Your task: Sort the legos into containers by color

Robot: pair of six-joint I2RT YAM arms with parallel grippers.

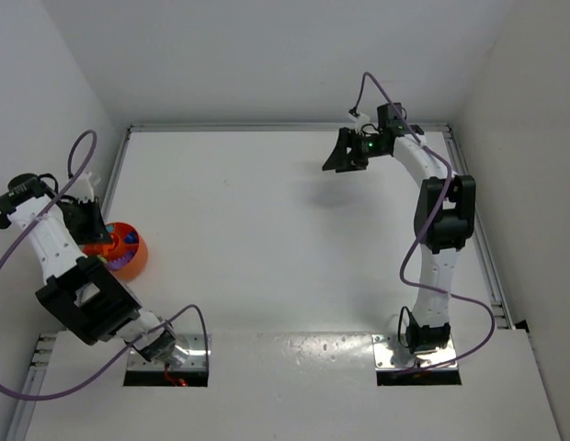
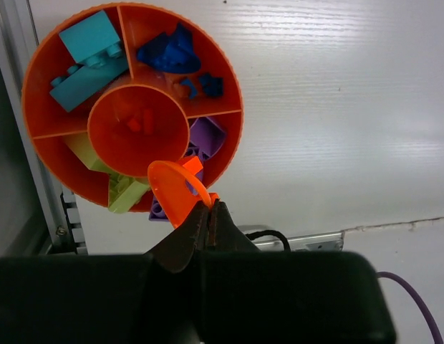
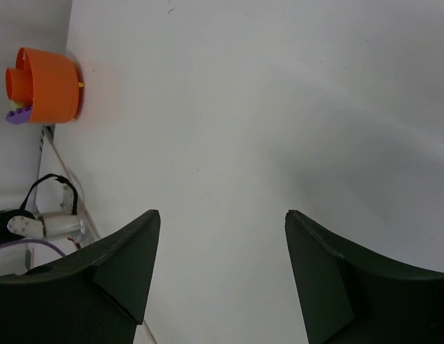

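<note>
The orange piece [image 2: 175, 192] is like the small ones in the centre cup, so the robot's left gripper should go on carrying it inward until it hangs over the cup's opening [image 2: 139, 130].
The round orange bowl [image 2: 235, 84] stands at the table's left edge, also seen in the top view [image 1: 136, 263] and the right wrist view [image 3: 50, 82]. Its compartments hold teal-blue bricks [image 2: 86, 57], dark blue pieces [image 2: 172, 51], purple bricks [image 2: 206, 136] and lime green bricks [image 2: 125, 192]. Small orange pieces [image 2: 140, 122] lie in the centre cup. My left gripper [image 2: 210, 208] is shut on a flat rounded orange piece [image 2: 173, 192], held above the bowl's near rim [image 1: 94, 235]. My right gripper [image 3: 222, 215] is open and empty, far off at the back right [image 1: 345, 152].
A metal rail [image 2: 46, 193] runs along the table's left edge beside the bowl. White walls close in the table on the left, back and right. The arms' base plates [image 1: 170, 360] sit at the near edge.
</note>
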